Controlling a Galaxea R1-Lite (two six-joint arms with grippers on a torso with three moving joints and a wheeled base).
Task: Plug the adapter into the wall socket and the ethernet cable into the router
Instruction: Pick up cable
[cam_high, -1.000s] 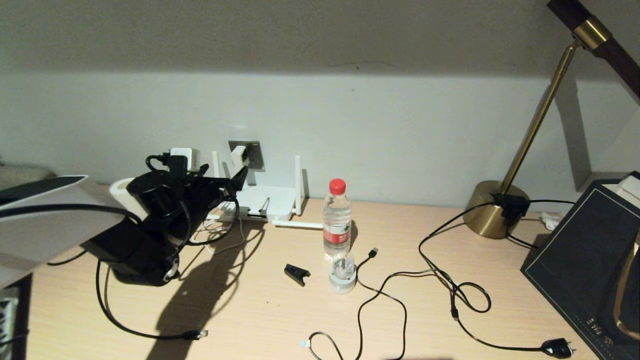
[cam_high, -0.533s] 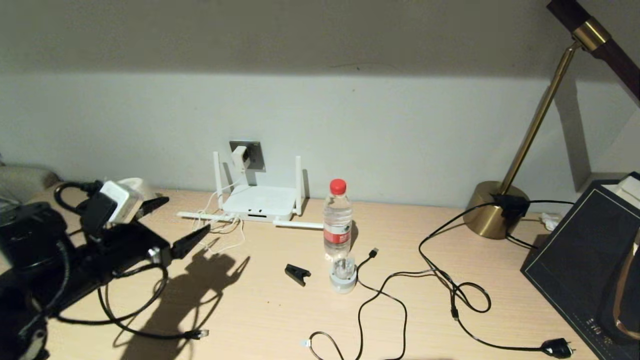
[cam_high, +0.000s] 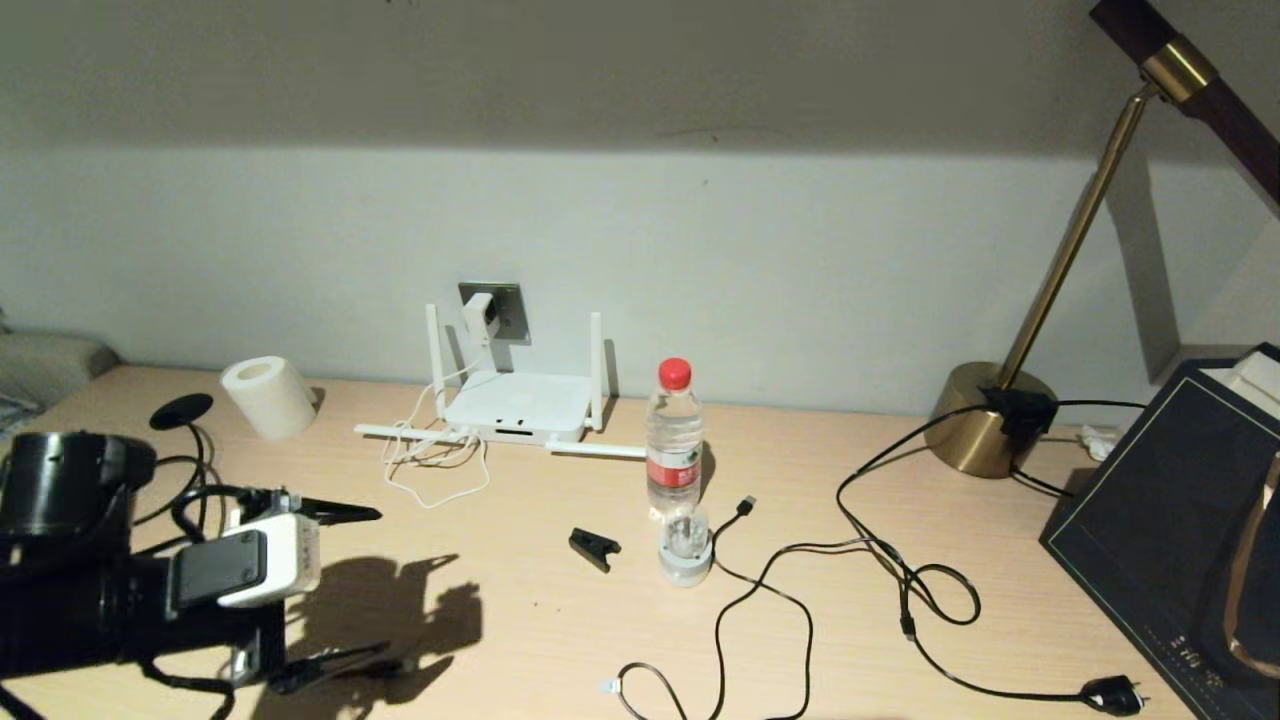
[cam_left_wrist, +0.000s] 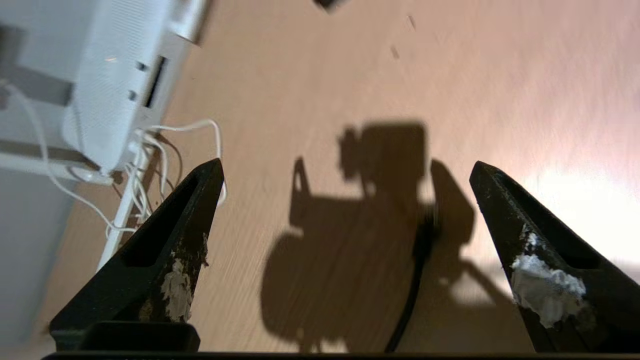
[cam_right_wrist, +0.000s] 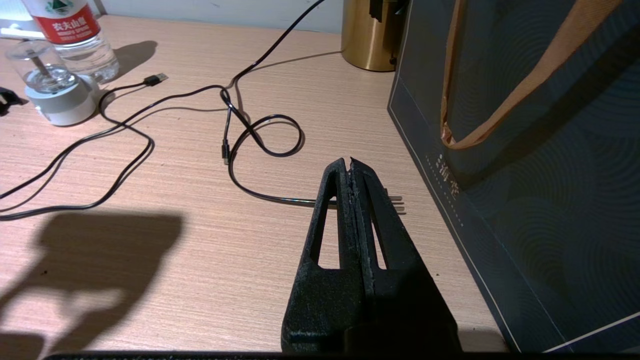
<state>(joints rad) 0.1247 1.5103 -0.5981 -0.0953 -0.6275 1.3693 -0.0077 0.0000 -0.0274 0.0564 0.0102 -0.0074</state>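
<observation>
The ethernet cable's plug (cam_left_wrist: 427, 231) points forward between my left gripper's open fingers. I keep moving down until the ends of the fingers are on both sides of its rear end (cam_left_wrist: 420, 251), and then close them.
The white adapter (cam_high: 480, 315) sits plugged into the grey wall socket (cam_high: 508, 308), and its thin white cord (cam_high: 432, 462) loops down beside the router (cam_high: 515, 405). The router lies flat below the socket with two antennas upright. A black disc (cam_high: 180, 410) rests at the far left, and its black cable (cam_left_wrist: 414, 280) runs under my left gripper. My left gripper (cam_high: 380, 585) hovers low at the near left, open and empty (cam_left_wrist: 345, 165), pointing down toward the black cable's plug on the table. My right gripper (cam_right_wrist: 348, 162) is shut on nothing near the dark bag, out of the head view.
A paper roll (cam_high: 262, 395) stands at the left. A water bottle (cam_high: 673, 435), a small domed device (cam_high: 685, 555) and a black clip (cam_high: 594, 548) sit mid-table. A black USB cable (cam_high: 760, 590), a lamp cord with its black plug (cam_high: 1115, 695), a brass lamp (cam_high: 1000, 420) and the dark bag (cam_high: 1170, 520) fill the right.
My left arm has drawn back from the wall socket to the near left of the table and dropped lower. The adapter stays in the socket.
</observation>
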